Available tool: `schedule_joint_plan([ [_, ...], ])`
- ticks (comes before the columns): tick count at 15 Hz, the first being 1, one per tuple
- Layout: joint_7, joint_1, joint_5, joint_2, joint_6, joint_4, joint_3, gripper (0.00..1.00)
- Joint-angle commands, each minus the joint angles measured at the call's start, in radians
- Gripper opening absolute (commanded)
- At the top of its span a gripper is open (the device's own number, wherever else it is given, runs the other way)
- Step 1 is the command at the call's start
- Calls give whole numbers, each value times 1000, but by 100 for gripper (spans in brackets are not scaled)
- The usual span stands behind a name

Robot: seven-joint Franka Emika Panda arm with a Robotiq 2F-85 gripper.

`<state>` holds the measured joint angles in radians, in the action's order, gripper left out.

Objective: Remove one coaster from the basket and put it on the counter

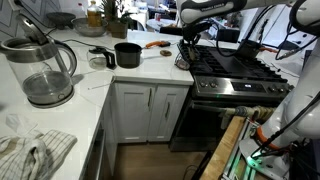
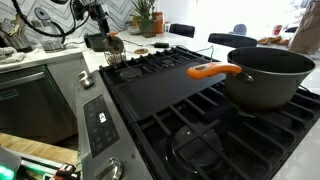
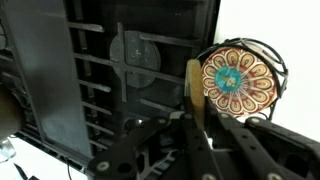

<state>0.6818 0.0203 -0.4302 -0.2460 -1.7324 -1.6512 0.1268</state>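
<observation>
The coaster (image 3: 197,90) is hanging edge-down from my gripper next to the basket. Next, I move it over the open counter (image 1: 150,67) and tip my gripper to put it down flat.
In the wrist view my gripper (image 3: 196,118) is shut on a thin tan-brown coaster (image 3: 193,80), held edge-on between the fingers. Just right of it stands the basket (image 3: 277,70), a dark wire holder. A round coaster with a red, cream and teal pattern (image 3: 238,80) lies on top in it. The basket stands on the white counter (image 3: 270,20) at the stove's edge. In both exterior views the gripper (image 1: 190,42) (image 2: 108,40) hangs just above the basket (image 1: 184,60) (image 2: 115,58).
The black gas stove (image 1: 235,70) (image 3: 110,80) lies beside the basket. A black pot (image 1: 127,55) with an orange handle and a glass kettle (image 1: 45,70) stand on the counter (image 1: 150,68). A big dark pan with an orange handle (image 2: 265,75) sits on the stove.
</observation>
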Motion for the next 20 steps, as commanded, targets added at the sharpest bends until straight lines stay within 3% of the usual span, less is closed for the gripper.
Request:
schedule_joint_plan([
  [1, -7, -4, -38, 45, -86, -40, -6, 3],
  [7, -71, 0, -67, 66, -183, -59, -21, 3],
  [9, -117, -13, 14, 75, -184, -99, -32, 3],
  [10, -75, 0, -31, 38, -151, -19, -23, 14],
  [15, -94, -1, -8, 43, -157, -56, -27, 14],
  [16, -94, -2, -7, 44, -157, -56, -27, 3],
  [20, -126, 30, -151, 57, -128, 14, -31, 3],
])
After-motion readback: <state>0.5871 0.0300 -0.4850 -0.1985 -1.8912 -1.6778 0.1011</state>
